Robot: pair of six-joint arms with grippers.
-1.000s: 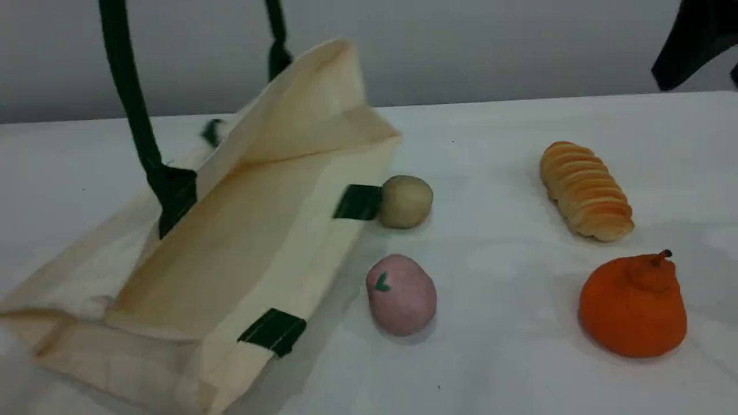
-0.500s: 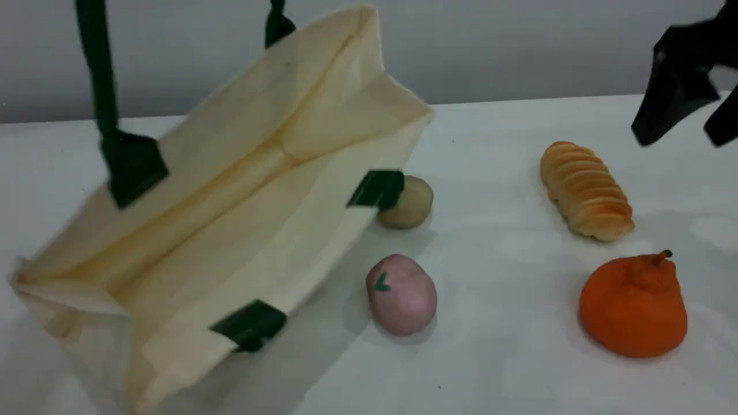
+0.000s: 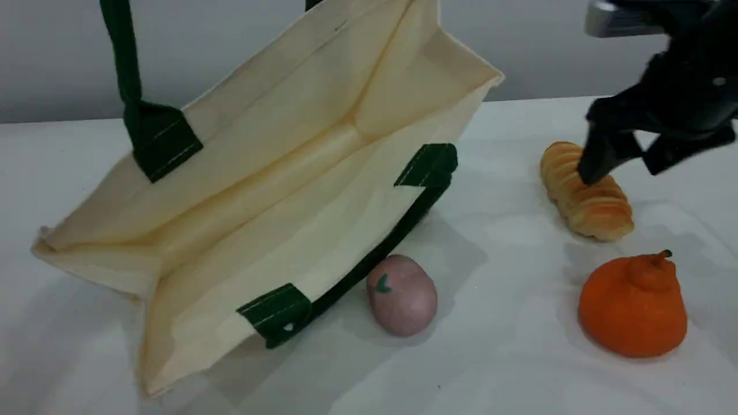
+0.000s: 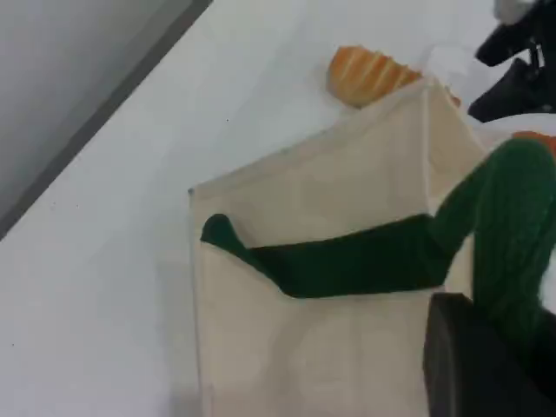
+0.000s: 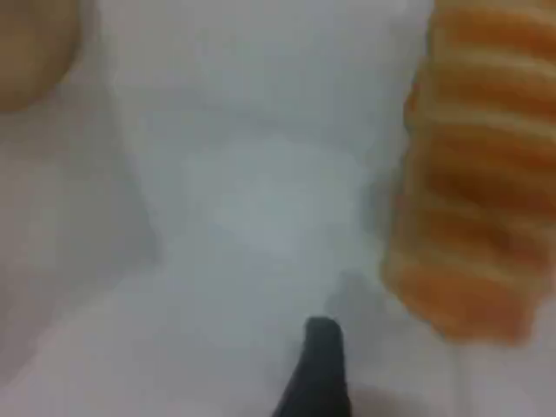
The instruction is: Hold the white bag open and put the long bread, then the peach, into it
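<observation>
The white bag is wide open over a long bottom fold (image 3: 259,192). I expect the long bread (image 3: 588,199) to settle lengthwise along that fold when I drop it in.
The white bag (image 3: 277,190) hangs tilted with its mouth open toward me, one dark green handle (image 3: 124,69) pulled up out of the top edge. In the left wrist view my left gripper (image 4: 486,356) is shut on the green handle (image 4: 508,217), above the bag (image 4: 330,200). The long bread (image 3: 591,202) lies on the table at the right. My right gripper (image 3: 631,158) hangs open over its far end, one finger (image 3: 599,155) in front of the loaf. In the right wrist view the bread (image 5: 482,174) is right of the fingertip (image 5: 320,369). The peach (image 3: 402,295) lies by the bag's lower handle.
An orange pear-shaped fruit (image 3: 633,305) sits in front of the bread. The bag's lower green handle (image 3: 375,253) trails on the white table (image 3: 507,357) beside the peach. A grey wall runs behind the table.
The bag has been lifted and swung right, its mouth wider, and it now covers the small beige ball. My right gripper has come down from the top right corner to the bread.
</observation>
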